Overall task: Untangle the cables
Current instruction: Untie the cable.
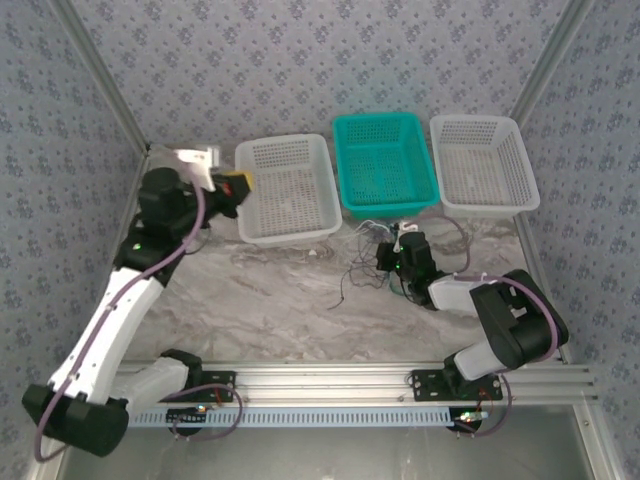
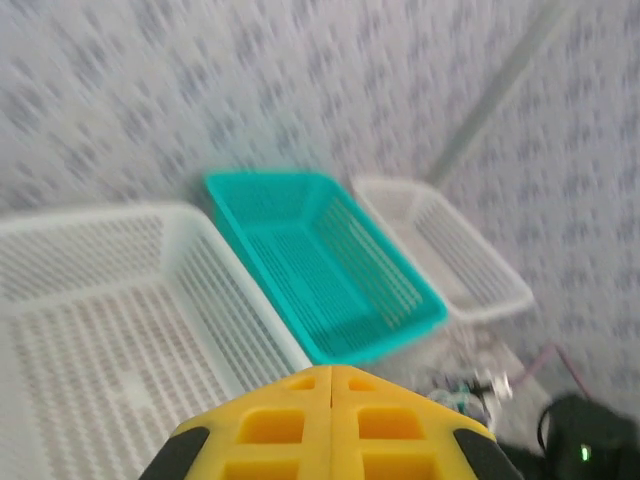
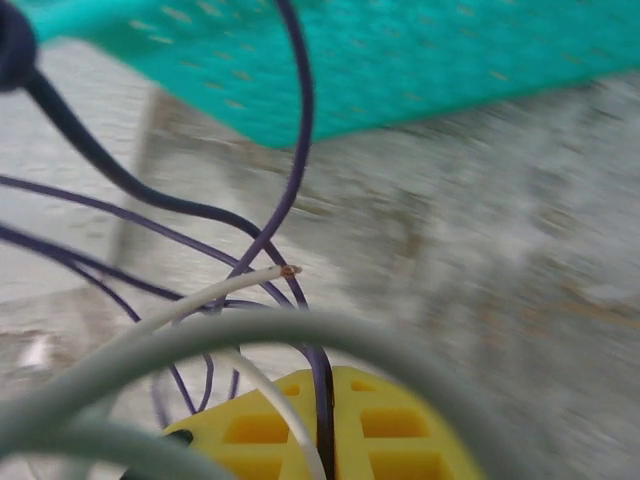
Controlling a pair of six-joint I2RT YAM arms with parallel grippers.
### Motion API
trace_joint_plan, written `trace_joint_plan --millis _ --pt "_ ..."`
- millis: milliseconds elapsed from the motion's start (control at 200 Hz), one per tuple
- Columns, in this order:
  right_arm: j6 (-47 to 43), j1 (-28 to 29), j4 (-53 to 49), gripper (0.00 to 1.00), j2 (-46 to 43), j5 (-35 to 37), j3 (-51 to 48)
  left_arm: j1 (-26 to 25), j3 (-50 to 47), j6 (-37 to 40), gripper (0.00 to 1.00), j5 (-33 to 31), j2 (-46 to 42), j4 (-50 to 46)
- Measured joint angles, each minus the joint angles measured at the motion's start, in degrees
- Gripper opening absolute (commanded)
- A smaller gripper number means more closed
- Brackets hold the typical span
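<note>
Next, my left gripper pulls wires from the tangle (image 1: 362,256) while my right gripper keeps its hold on the purple wire, because white and grey-green wires cross it.
The cables (image 1: 368,252) lie as a loose tangle of thin dark, whitish and greenish wires on the marble table, just in front of the teal basket (image 1: 385,160). My right gripper (image 1: 392,252) is down in the tangle. In the right wrist view its yellow fingers (image 3: 400,430) are shut on a dark purple wire (image 3: 322,400) that runs up between the jaws. A white wire with a bare copper tip (image 3: 270,274) and a grey-green loop (image 3: 300,330) cross in front. My left gripper (image 2: 330,375) is shut with nothing in it, raised over the left white basket (image 1: 285,190).
Three baskets stand in a row at the back: white (image 2: 100,300), teal (image 2: 320,270) and another white one (image 1: 482,165). The patterned walls close in on both sides. An aluminium rail (image 1: 330,380) runs along the near edge.
</note>
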Motion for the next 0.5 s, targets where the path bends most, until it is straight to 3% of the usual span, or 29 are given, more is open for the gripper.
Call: trace_joint_plan --millis 175,275,405,500 --pt "1.60 -2.75 -3.37 0.00 -1.25 0.81 -1.88 5.07 3.52 0.02 0.00 0.70 -2.99 -2.67" --pt "0.72 -2.69 -3.67 0.00 -2.84 -1.33 -2.12 4.46 3.58 0.39 0.00 8.02 -1.03 -1.11" --pt "-0.70 -2.45 -4.96 0.00 -5.49 -3.76 -1.90 -6.01 0.37 6.40 0.34 12.72 4.15 1.79" --pt "-1.51 -2.43 -6.67 0.00 -7.37 -5.95 -1.14 -14.64 -3.48 10.78 0.47 13.77 9.16 2.25"
